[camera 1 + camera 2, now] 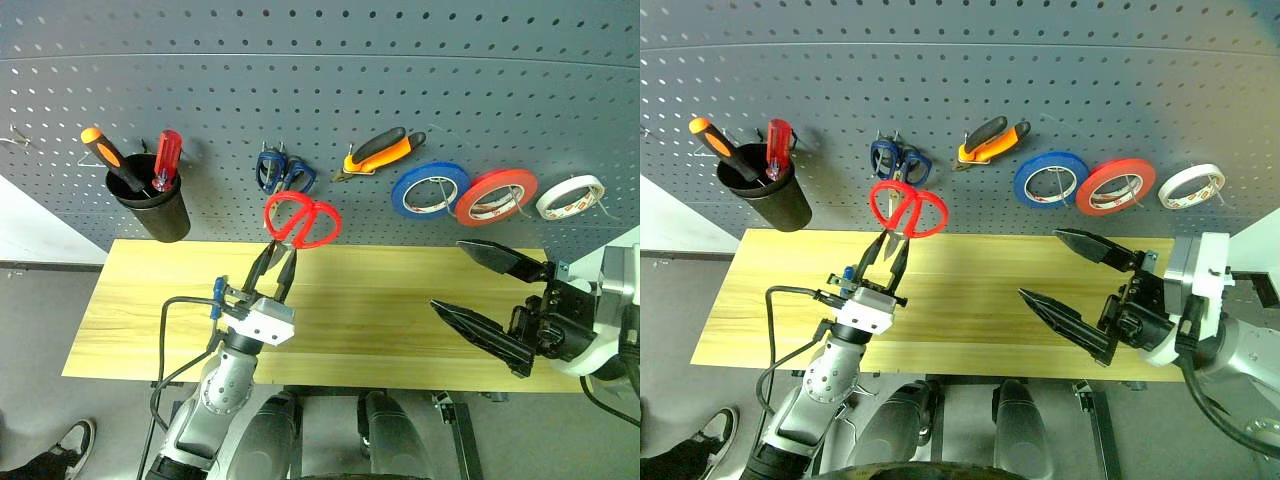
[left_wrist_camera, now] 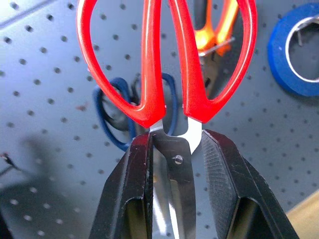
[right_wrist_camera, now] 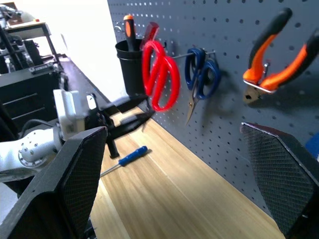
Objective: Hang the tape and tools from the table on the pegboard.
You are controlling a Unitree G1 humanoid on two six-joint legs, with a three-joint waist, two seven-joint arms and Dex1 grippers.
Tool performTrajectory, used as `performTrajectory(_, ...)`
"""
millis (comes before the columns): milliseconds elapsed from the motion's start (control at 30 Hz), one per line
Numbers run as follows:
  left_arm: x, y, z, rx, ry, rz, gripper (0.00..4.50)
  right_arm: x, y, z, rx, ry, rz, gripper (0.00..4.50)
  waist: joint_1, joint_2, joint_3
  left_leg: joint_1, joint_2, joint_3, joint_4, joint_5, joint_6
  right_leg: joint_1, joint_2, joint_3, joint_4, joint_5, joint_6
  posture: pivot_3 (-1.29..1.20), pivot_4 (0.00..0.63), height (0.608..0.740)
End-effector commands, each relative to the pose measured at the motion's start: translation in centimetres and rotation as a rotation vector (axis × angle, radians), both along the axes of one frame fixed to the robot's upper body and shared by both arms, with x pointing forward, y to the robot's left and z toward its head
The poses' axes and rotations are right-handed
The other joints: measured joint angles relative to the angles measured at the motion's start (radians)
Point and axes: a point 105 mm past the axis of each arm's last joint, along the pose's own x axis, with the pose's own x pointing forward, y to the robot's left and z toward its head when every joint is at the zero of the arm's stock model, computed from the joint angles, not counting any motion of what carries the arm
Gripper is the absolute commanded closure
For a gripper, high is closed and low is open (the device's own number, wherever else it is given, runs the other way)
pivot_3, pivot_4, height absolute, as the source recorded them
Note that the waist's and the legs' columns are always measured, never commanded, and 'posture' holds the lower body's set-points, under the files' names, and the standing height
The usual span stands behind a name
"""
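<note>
My left gripper should keep moving the red-handled scissors' loops (image 1: 303, 219) forward until they hang on the hook, as the loops face the blue scissors' hook (image 1: 281, 148) and are free of its fingers.
My left gripper (image 1: 280, 250) is shut on the blades of the red-handled scissors (image 1: 302, 222). It holds them upright, loops up, just in front of the dark grey pegboard (image 1: 330, 90). The loops sit below the blue scissors (image 2: 117, 114). The orange-and-black pliers (image 1: 380, 152) and the white tape (image 1: 570, 196) hang on the pegboard. A small blue-handled screwdriver (image 3: 128, 158) lies on the wooden table (image 1: 380, 310) near my left hand. My right gripper (image 1: 448, 275) stands open and empty over the table's right end.
Blue-handled scissors (image 1: 284, 172), a blue roll (image 1: 430, 189) and a red roll (image 1: 497, 195) hang on the pegboard. A black cup (image 1: 152, 205) at its left holds an orange and a red screwdriver. A person's shoe (image 1: 70, 445) is on the floor at the lower left.
</note>
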Motion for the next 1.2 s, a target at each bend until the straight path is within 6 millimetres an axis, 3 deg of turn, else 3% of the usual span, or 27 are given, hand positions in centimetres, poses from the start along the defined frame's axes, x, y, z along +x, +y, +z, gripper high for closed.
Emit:
performTrajectory(33, -0.1, 0.7, 0.9, 0.005, -0.049, 0.026, 3.46, -0.2, 0.2, 0.6, -0.011, -0.041, 0.015, 0.0, 0.001, 0.0, 0.0, 0.0, 0.0, 0.0, 0.0, 0.0, 0.0, 0.0, 0.0, 0.0, 0.0, 0.0, 0.0, 0.01, 0.221, 0.723)
performTrajectory(300, 1.2, 1.5, 0.9, 0.015, -0.06, 0.078, 3.46, -1.0, -0.4, 2.0, 0.047, -0.074, 0.002, 0.0, 0.002, 0.0, 0.0, 0.0, 0.0, 0.0, 0.007, -0.001, 0.002, 0.003, 0.001, 0.0, 0.001, 0.002, 0.001, 0.01, 0.222, 0.723)
performTrajectory(1200, 4.4, 1.6, 0.9, -0.007, -0.064, 0.125, 3.46, -2.1, -0.3, 2.7, 0.113, -0.086, -0.026, 0.0, 0.0, 0.001, -0.002, 0.001, 0.0, 0.0, 0.012, -0.002, 0.005, 0.006, 0.001, 0.0, 0.002, 0.004, 0.003, -0.01, 0.222, 0.723)
